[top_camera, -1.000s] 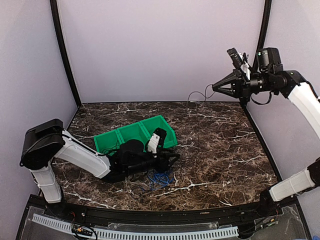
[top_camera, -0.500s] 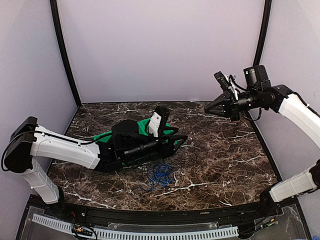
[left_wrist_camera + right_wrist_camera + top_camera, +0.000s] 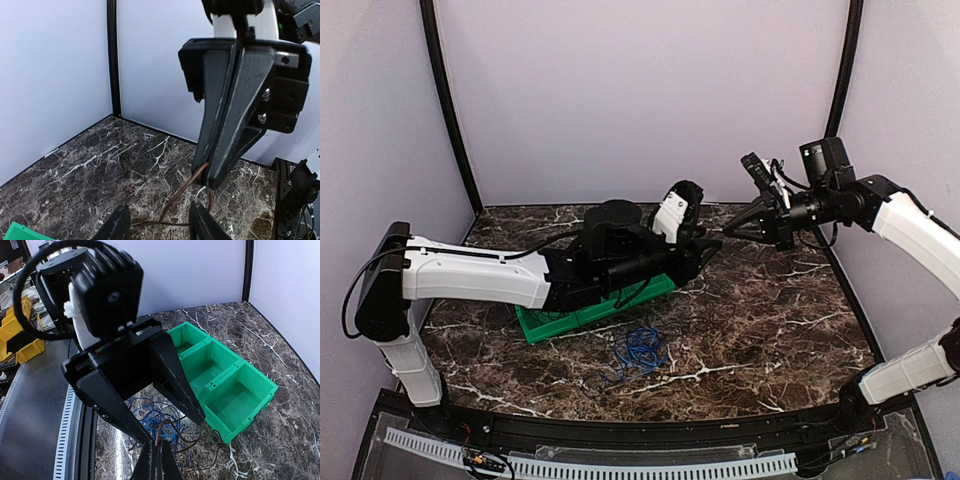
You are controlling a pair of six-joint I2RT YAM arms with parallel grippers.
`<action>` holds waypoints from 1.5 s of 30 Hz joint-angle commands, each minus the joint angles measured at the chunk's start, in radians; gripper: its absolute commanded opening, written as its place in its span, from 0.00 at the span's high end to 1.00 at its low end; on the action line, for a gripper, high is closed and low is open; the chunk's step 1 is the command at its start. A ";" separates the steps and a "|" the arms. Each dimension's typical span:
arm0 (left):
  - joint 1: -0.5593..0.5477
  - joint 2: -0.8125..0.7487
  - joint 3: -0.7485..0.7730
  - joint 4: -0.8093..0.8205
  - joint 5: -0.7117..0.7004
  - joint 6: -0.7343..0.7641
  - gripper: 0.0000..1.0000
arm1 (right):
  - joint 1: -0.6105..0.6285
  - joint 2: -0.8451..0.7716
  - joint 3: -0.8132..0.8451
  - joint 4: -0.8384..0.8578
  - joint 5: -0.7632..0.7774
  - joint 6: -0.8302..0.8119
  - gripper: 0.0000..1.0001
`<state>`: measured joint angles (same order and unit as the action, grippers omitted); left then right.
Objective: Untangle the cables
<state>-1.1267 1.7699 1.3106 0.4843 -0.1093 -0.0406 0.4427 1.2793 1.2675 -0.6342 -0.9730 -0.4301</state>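
Observation:
The brown-black cable (image 3: 172, 424) hangs looped below my right gripper. Next, my left gripper takes the cable's top before my right gripper goes to hold the lower loops (image 3: 217, 457).
My right gripper (image 3: 732, 232) is shut on one thin brown-black cable (image 3: 163, 426) and holds it above the table; the cable hangs from its tips (image 3: 181, 191). My left gripper (image 3: 708, 246) is open, its fingers (image 3: 118, 225) on either side of the hanging cable just below the right fingertips, not closed on it. A tangle of bright blue cable (image 3: 638, 350) with thin black cables lies on the table in front of the green bin (image 3: 545, 325); it also shows in the right wrist view (image 3: 150, 417).
The green bin (image 3: 220, 377) has three compartments and is partly hidden under the left arm in the top view. Purple walls and black corner posts (image 3: 455, 120) close in the marble table (image 3: 770, 320).
My left arm has risen from the blue tangle and swung right to the right gripper. My right gripper has come down and left with the cable.

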 commanded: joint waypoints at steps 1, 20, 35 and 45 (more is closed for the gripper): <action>0.007 0.008 0.025 -0.059 -0.017 0.006 0.65 | 0.011 -0.010 -0.005 0.013 -0.026 -0.011 1.00; 0.014 -0.080 -0.126 0.084 -0.117 -0.061 1.00 | 0.014 0.028 -0.076 0.112 0.011 0.050 0.64; 0.025 -0.281 -0.394 0.047 -0.250 -0.203 1.00 | 0.108 0.314 -0.311 0.361 0.290 -0.008 0.25; 0.051 -0.365 -0.470 0.031 -0.272 -0.222 1.00 | 0.219 0.489 -0.271 0.398 0.432 0.033 0.33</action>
<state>-1.0904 1.4807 0.8646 0.5175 -0.3531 -0.2459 0.6559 1.7050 0.9611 -0.2825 -0.6155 -0.4221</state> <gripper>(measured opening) 0.009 0.721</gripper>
